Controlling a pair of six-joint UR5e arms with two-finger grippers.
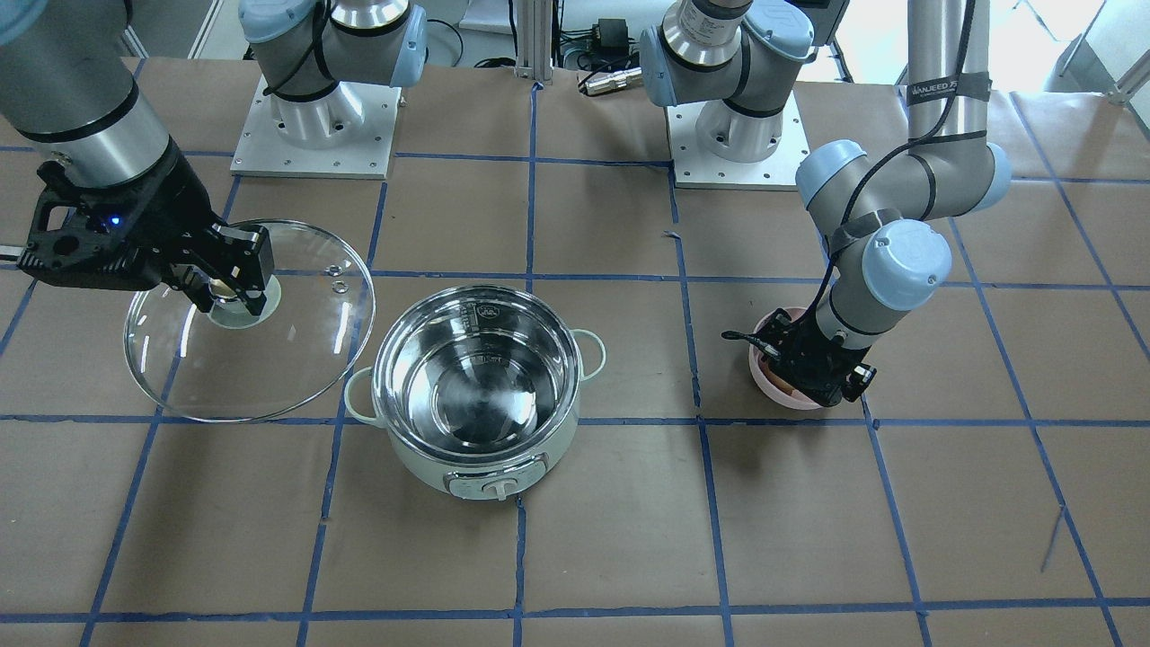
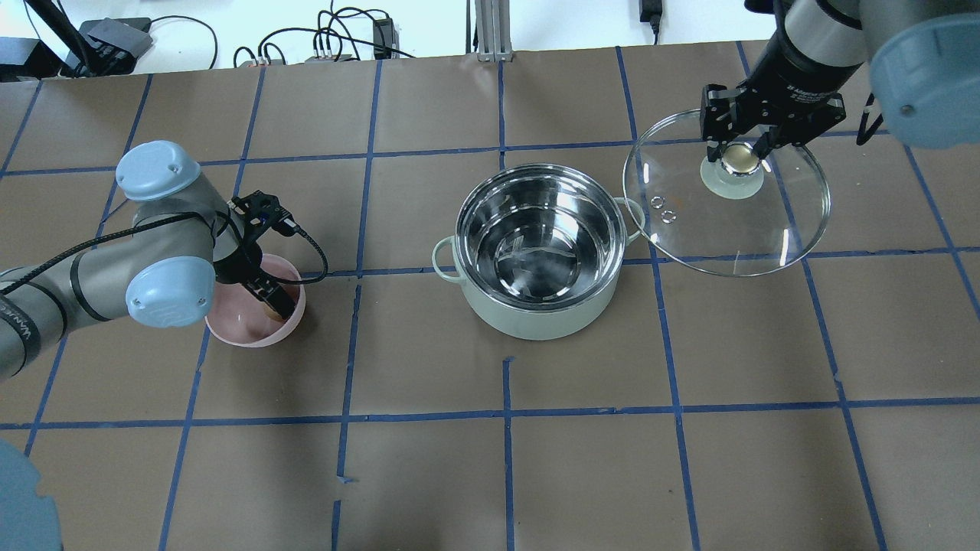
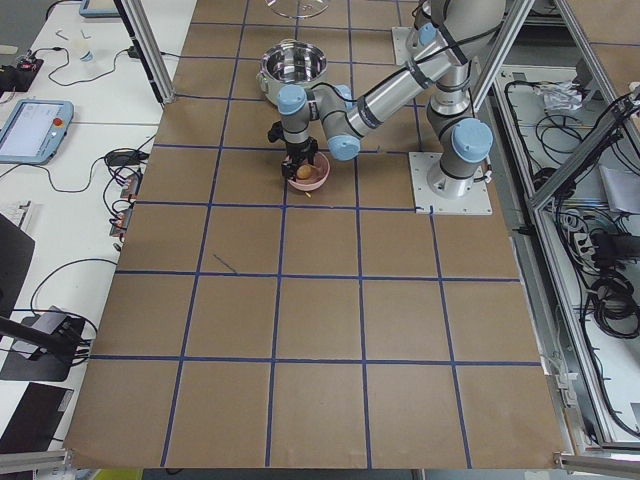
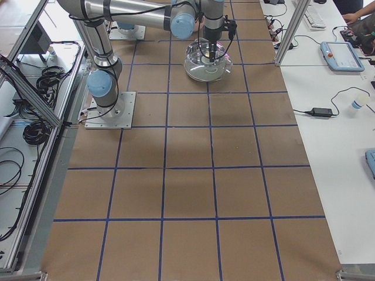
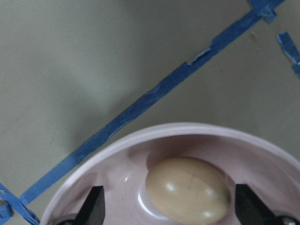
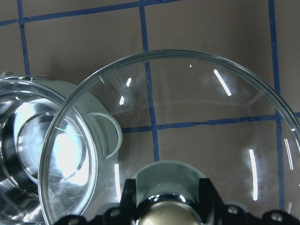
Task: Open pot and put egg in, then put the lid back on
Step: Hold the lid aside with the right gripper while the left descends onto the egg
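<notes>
The light-brown egg [image 5: 188, 191] is lengthwise between the left gripper's open fingertips [image 5: 243, 201], so I expect it to turn crosswise in the grip when the fingers close on it.
The mint-green pot [image 2: 536, 320] stands uncovered mid-table, its steel inside bare; it also shows in the front view [image 1: 431, 463]. My right gripper [image 2: 739, 153] is shut on the knob of the glass lid [image 2: 735, 229] and holds it beside the pot, its edge over one loop handle [image 6: 105, 136]. The lid also shows in the front view [image 1: 269, 359]. The light-brown egg [image 5: 187, 190] lies in a pink bowl [image 5: 117, 154]. My left gripper [image 2: 272, 302] is down in that bowl, open, with a fingertip on each side of the egg.
The pink bowl [image 2: 230, 325] sits about one grid square from the pot on my left. Blue tape lines cross the brown table cover [image 2: 505, 459]. Both arm bases [image 1: 314, 117] stand at the robot's edge of the table.
</notes>
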